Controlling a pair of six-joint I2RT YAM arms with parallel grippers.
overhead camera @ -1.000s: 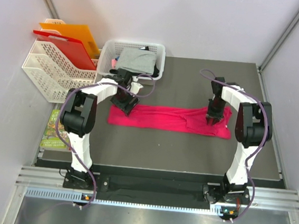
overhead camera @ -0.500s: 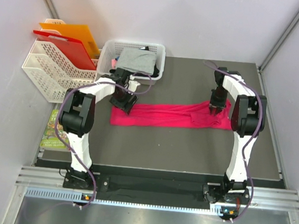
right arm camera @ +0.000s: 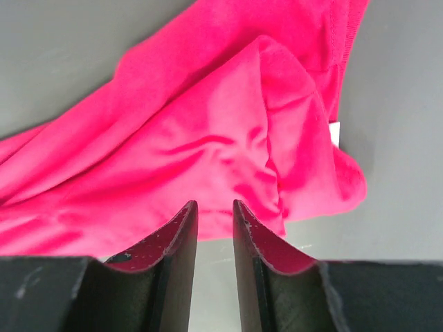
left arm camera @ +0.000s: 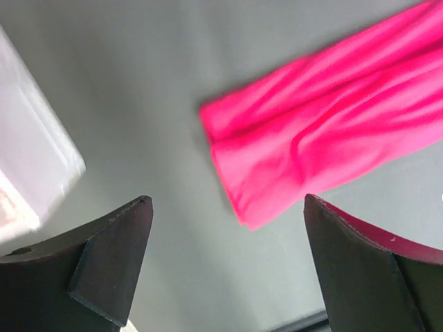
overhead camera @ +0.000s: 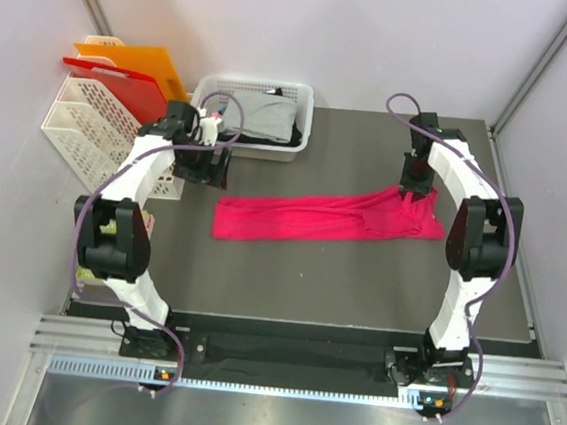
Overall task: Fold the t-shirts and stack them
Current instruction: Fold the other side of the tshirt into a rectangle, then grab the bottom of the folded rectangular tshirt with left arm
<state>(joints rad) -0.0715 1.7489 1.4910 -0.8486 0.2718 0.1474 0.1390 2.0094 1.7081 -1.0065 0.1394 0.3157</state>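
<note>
The pink-red t-shirt's near-basket end (overhead camera: 229, 218) will fold back over itself when the robot carries it inward, because loose creases (overhead camera: 298, 213) run along the thin strip of t-shirt.
The pink-red t-shirt (overhead camera: 323, 216) lies folded into a long strip across the table, its right end slanted toward the back. My left gripper (overhead camera: 200, 164) is wide open and empty, up and to the left of the shirt's left end (left arm camera: 311, 138). My right gripper (overhead camera: 414, 180) hovers over the far edge of the shirt's right end (right arm camera: 228, 124). Its jaws stand a narrow gap apart with nothing between them. The grey t-shirt (overhead camera: 258, 113) lies in the white basket (overhead camera: 256, 85), with the black one (overhead camera: 293, 130) beside it.
A white file rack (overhead camera: 90, 139) at the back left holds an orange folder (overhead camera: 142, 63) and a red folder (overhead camera: 115, 81). A green booklet (overhead camera: 99, 245) lies at the table's left edge. A white shape (left arm camera: 34, 159) fills the left of the left wrist view.
My left gripper let go of the shirt's left end and swung back-left toward the rack. My right gripper moved back, dragging the shirt's right end with it.
</note>
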